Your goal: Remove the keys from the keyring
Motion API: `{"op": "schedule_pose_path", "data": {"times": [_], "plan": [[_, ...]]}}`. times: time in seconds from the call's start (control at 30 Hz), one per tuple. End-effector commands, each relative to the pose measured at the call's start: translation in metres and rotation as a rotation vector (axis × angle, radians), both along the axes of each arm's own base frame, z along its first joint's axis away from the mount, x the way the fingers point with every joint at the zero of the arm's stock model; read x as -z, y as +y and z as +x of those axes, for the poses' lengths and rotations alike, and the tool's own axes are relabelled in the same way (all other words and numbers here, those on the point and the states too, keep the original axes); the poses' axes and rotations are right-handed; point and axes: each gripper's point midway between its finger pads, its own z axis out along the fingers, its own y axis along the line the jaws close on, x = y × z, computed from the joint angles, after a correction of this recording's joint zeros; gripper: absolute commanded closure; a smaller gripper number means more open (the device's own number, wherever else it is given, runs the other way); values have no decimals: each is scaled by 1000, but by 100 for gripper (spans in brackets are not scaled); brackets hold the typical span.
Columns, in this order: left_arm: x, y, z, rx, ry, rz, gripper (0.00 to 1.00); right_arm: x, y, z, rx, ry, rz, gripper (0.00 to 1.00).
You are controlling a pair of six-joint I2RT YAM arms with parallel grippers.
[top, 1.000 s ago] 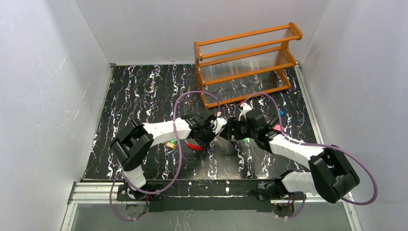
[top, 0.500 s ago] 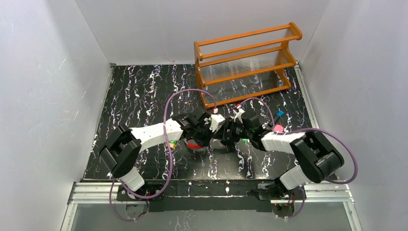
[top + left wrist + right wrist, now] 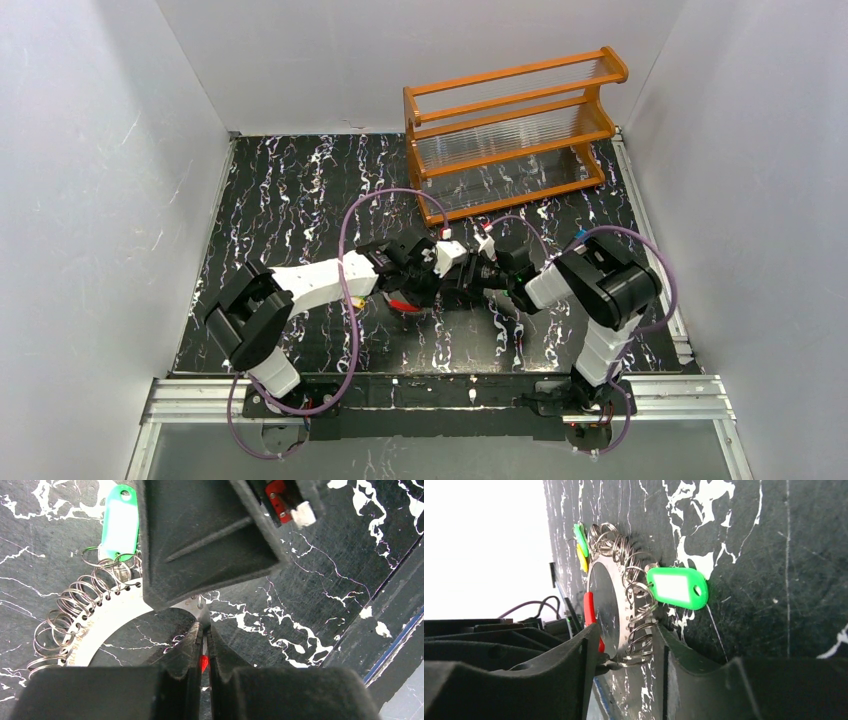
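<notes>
I should use my left gripper to raise the keyring by its red segment [image 3: 404, 306] until the key hangs free, because the green-headed key [image 3: 678, 587] is lying flat next to the keyring's wire loops.
The keyring [image 3: 95, 630] is a flat silvery ring lined with small wire loops; in the right wrist view [image 3: 606, 605] it shows a red segment [image 3: 590, 612]. A green key [image 3: 120, 522] tag lies flat on the table next to the loops, also in the right wrist view [image 3: 676, 587]. Small green [image 3: 579, 536] and yellow [image 3: 582, 559] key tags sit at the far side. My left gripper [image 3: 205, 627] is shut on the ring's thin edge, a red sliver between its jaws. My right gripper [image 3: 629, 652] is open, its jaws either side of the ring's edge and loops. The grippers meet at mid-table [image 3: 458, 272].
An orange wooden rack [image 3: 510, 130] stands at the back right of the black marbled table [image 3: 300, 190]. White walls close in on three sides. Purple cables loop over both arms [image 3: 350, 230].
The right arm has folded in and its gripper has moved left, up against the left gripper and the ring. The left gripper has stayed on the ring.
</notes>
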Motion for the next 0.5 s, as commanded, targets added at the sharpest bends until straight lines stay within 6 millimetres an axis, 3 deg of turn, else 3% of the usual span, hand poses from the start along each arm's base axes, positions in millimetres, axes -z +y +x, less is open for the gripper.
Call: {"op": "schedule_pose_path", "data": {"times": [0.0,0.23,0.3,0.47], "plan": [[-18,-2,0,6,-29,-59,100,6,8,-10,-34,70,73,53],[-23,-1,1,-38,-32,-75,97,-7,9,-7,-33,25,109,96],[-28,0,6,-78,-59,-86,92,-13,8,-4,-19,8,117,99],[-63,23,31,-339,-196,-124,65,-33,4,1,32,-41,150,99]]}}
